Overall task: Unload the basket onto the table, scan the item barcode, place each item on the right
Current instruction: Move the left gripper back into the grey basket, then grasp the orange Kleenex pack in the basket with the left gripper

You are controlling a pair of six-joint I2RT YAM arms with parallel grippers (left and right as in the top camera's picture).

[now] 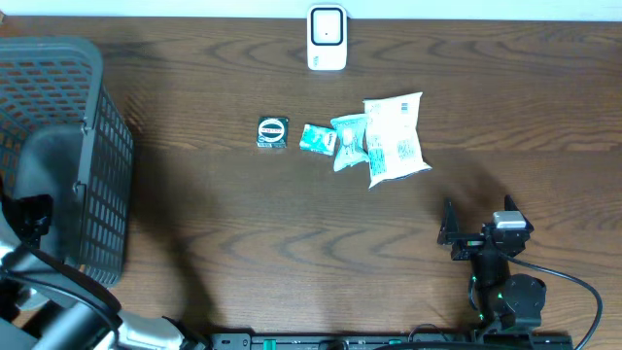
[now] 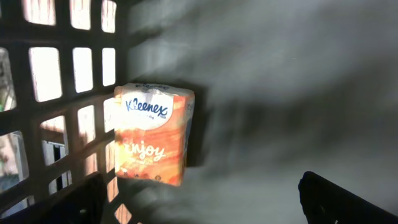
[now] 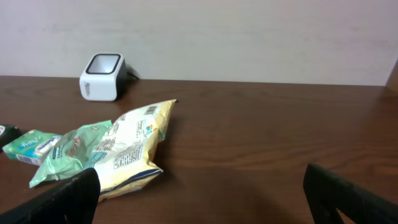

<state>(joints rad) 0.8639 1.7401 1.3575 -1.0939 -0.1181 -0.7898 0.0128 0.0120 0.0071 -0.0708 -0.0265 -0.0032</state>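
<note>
My left gripper's open fingers are lined up with the orange tissue pack's narrow width (image 2: 152,134) between them. I should keep going down until they are around the pack's sides (image 2: 185,140), then close them.
An orange Kleenex tissue pack (image 2: 154,134) lies on the floor of the dark mesh basket (image 2: 62,74), close to its wall. My left gripper (image 2: 208,205) hangs open above the basket floor, a little short of the pack, holding nothing. On the table, a white-and-yellow snack bag (image 1: 396,139) lies printed side up, beside a green pouch (image 1: 348,141), a small teal pack (image 1: 318,139) and a square black item (image 1: 273,132). The white barcode scanner (image 1: 327,39) stands at the far edge. My right gripper (image 1: 476,219) is open and empty, nearer than the bag (image 3: 134,146).
The grey basket (image 1: 68,146) fills the left end of the table, with my left arm reaching into it. A pale wall rises behind the scanner (image 3: 102,76). Bare brown tabletop (image 3: 261,149) lies ahead and to the right of the right gripper.
</note>
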